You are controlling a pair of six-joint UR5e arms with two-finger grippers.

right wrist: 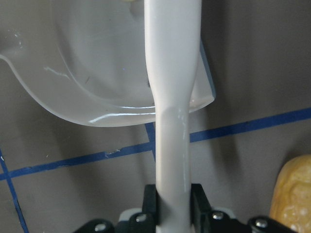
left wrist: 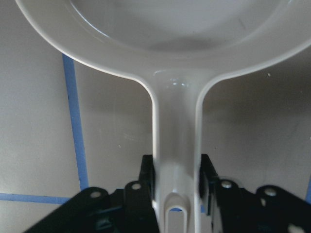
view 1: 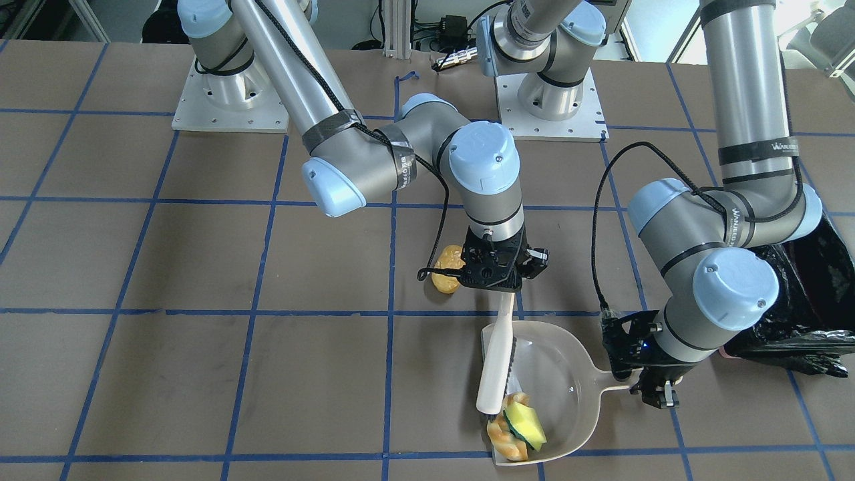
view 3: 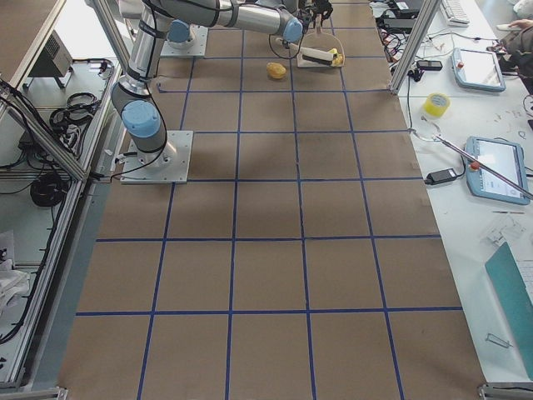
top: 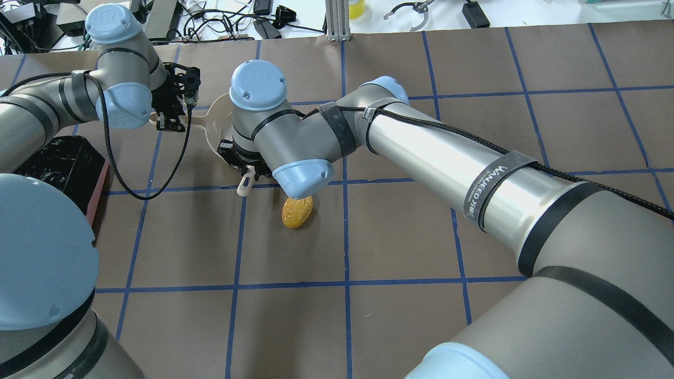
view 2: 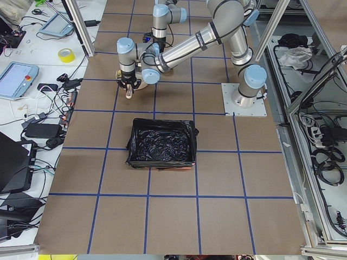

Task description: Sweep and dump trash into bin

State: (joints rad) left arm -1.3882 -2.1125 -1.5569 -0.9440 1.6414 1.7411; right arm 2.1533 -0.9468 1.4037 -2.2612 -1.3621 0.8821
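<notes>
The potato lump is beyond the dustpan's open edge. Next, my right gripper moves the brush back while my left gripper slides the dustpan next to the lump.
My left gripper (view 1: 651, 387) is shut on the handle of the pale dustpan (view 1: 568, 374), which is resting on the table; the wrist view shows its pads (left wrist: 148, 179) clamping the handle. My right gripper (view 1: 497, 284) is shut on the cream hand brush (view 1: 495, 364), whose head lies along the pan's open edge. The yellow-green sponge wedge (view 1: 526, 427) and the orange pastry ring (view 1: 504, 446) sit at the pan's mouth by the brush tip. The golden-brown potato lump (view 1: 446, 270) lies on the table beside my right gripper, outside the pan (top: 297, 211). The black-lined bin (view 2: 161, 143) stands behind my left arm.
Brown table with a blue tape grid. The two arm bases (view 1: 227, 100) stand at the robot's side of the table. The bin's black bag (view 1: 818, 300) lies close to my left elbow. Tablets, cables and a tape roll lie off the table's edge across from the arm bases.
</notes>
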